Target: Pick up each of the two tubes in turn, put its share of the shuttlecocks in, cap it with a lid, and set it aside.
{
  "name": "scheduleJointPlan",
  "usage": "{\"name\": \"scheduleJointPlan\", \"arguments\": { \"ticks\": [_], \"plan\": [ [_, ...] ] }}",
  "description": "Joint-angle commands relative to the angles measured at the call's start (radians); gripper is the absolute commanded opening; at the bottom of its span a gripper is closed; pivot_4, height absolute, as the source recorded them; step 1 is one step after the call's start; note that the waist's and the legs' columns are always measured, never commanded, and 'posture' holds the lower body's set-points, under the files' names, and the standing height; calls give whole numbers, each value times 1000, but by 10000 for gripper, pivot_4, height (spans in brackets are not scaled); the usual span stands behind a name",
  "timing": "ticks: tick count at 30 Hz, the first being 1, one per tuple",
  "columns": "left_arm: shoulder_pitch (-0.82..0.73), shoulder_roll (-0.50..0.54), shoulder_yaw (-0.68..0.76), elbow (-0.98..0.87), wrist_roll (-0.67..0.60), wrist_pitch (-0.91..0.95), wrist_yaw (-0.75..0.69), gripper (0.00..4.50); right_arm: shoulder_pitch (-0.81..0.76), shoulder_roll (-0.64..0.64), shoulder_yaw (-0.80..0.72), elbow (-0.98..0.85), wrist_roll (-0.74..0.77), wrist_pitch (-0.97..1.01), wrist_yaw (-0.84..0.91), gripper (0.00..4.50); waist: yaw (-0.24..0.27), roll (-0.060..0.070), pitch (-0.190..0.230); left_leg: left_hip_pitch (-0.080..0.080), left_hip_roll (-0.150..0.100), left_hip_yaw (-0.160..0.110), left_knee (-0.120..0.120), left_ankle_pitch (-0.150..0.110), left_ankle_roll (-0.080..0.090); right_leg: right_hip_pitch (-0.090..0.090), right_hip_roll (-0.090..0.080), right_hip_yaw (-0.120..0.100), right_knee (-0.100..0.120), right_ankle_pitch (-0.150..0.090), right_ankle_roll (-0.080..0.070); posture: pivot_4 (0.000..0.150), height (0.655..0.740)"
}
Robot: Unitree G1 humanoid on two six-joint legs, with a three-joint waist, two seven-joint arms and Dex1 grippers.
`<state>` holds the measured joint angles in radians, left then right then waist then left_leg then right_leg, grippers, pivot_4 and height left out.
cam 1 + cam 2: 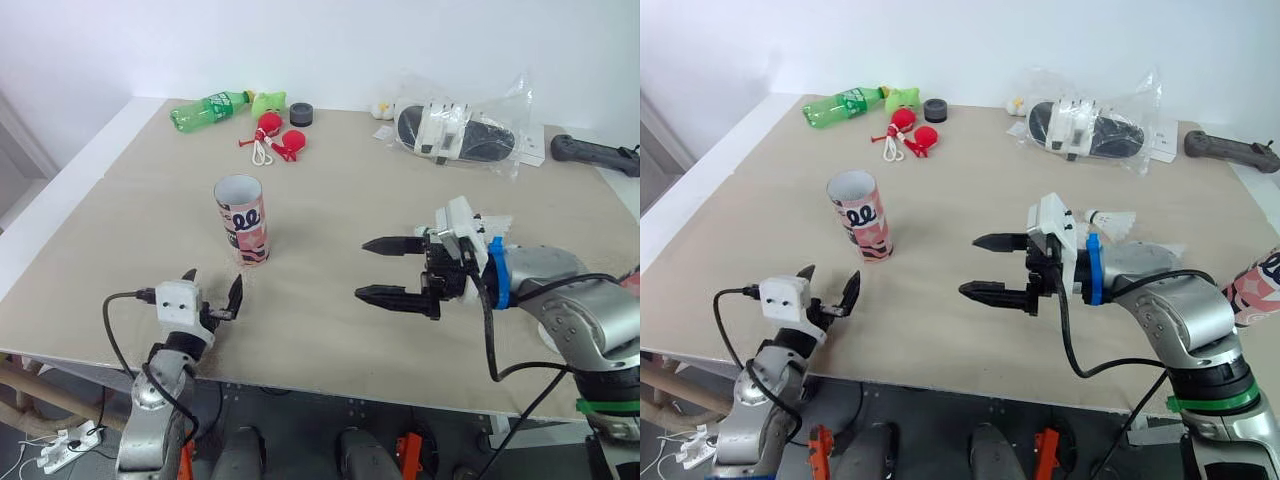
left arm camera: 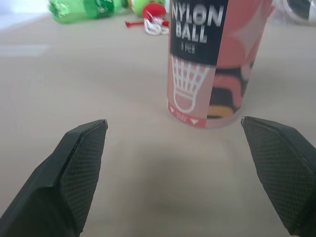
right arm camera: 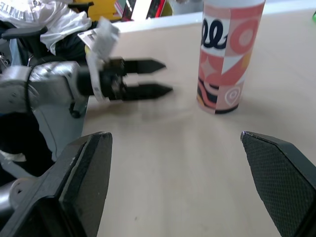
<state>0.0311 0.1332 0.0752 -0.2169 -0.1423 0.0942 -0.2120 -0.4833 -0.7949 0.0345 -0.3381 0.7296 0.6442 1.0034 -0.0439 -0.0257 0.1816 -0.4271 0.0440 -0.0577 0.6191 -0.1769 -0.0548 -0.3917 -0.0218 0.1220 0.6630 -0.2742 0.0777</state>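
Note:
The pink tube's open top (image 1: pixel 238 189) shows a clear inside below the tube's rim. The shuttlecocks will go all the way into the pink tube when I tilt and fill it.
A pink patterned tube (image 1: pixel 241 220) stands upright on the table with its top open, left of centre. My left gripper (image 1: pixel 212 290) is open near the front edge, just short of the tube's base and apart from it; the left wrist view has the tube (image 2: pixel 212 64) ahead between the fingers. My right gripper (image 1: pixel 362 269) is open and holds nothing, hovering to the right of the tube and pointing toward it. A white shuttlecock (image 1: pixel 1110 220) lies behind the right wrist. A pink patterned piece (image 1: pixel 1258 278) at the right edge may be another tube.
At the back of the table lie a green bottle (image 1: pixel 210 108), red toys with a white cord (image 1: pixel 275 135), a black round object (image 1: pixel 301 114), a plastic bag with slippers (image 1: pixel 460 130) and a black handle (image 1: pixel 595 153). The table's front edge (image 1: pixel 330 385) runs below both grippers.

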Motion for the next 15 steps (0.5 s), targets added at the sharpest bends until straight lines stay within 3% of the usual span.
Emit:
{"name": "scheduleJointPlan", "arguments": {
  "ticks": [1, 15],
  "plan": [
    [-76, 15, -8, 107, -6, -42, -45, 45000, -13, 12, -23, -20, -10, -14, -4, 44659, 0, 0, 0, 0, 0, 0, 0, 0, 0, 0, 0, 0, 0, 0, 0, 1500, 7400],
    [-335, 62, -14, 302, -23, 12, -124, 45000, 13, 31, -50, -77, -10, 5, -57, 44659, -1, 0, 0, -1, 0, -1, -1, 0, 0, 0, 0, -1, 0, 0, 1, 1500, 7400]
  ]
}}
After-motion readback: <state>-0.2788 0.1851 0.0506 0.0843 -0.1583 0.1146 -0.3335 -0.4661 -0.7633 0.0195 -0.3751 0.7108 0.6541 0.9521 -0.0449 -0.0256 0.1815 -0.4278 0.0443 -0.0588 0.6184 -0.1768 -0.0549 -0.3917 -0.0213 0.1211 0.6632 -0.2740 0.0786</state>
